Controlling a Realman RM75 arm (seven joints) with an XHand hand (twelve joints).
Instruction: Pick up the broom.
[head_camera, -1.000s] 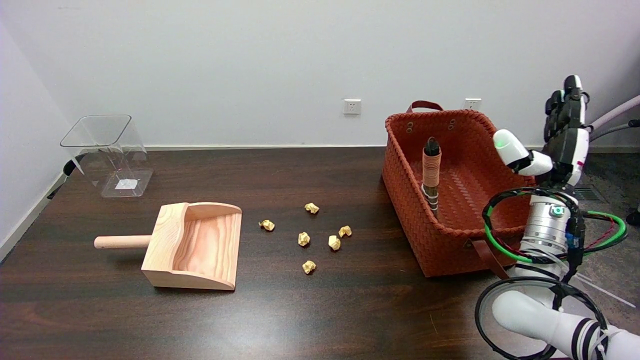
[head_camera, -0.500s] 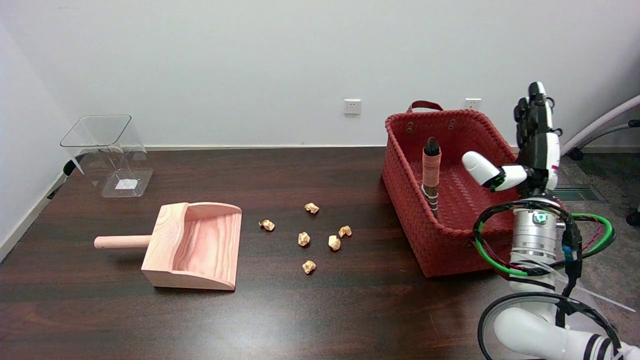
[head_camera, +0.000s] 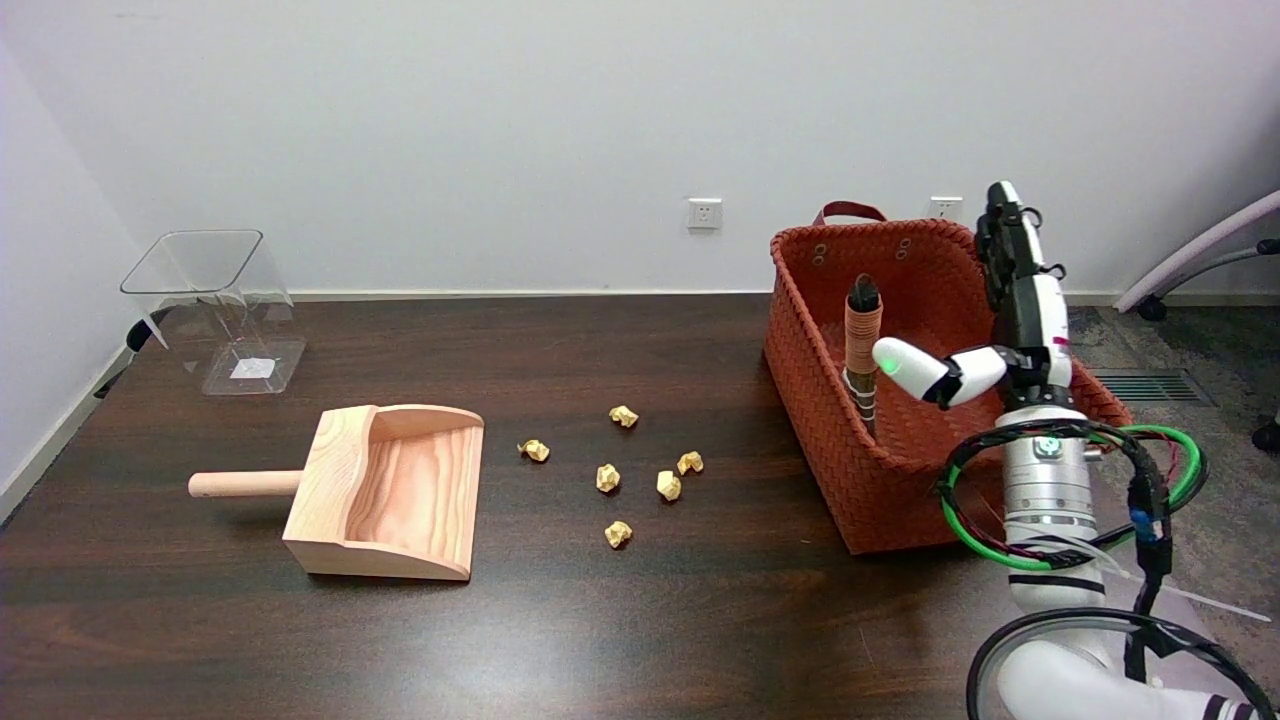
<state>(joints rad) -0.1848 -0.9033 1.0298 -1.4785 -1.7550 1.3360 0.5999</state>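
Observation:
White threads (head_camera: 859, 390) go around the broom where it dips down behind the basket's rim, so long hidden bristles will come out when I raise the broom's handle (head_camera: 861, 336).
The broom (head_camera: 863, 345) stands upright inside the woven red basket (head_camera: 820, 410), only its bound brown handle with a dark tip showing above the basket floor. My right hand (head_camera: 1000, 320) hovers over the basket's right half, fingers pointing up and spread, thumb stretched left toward the handle. The thumb tip lies a short way right of the handle, with no contact. The hand holds nothing.
Several crumpled yellow paper balls (head_camera: 640, 470) lie on the dark table left of the basket. A wooden dustpan (head_camera: 390, 490) sits further left. A clear plastic bin (head_camera: 215, 310) stands at the far left. My arm's cables (head_camera: 1070, 500) loop beside the basket's near right corner.
My right hand has moved left, from beyond the basket's right rim to over its interior, nearer to the broom handle. It remains spread with nothing in it.

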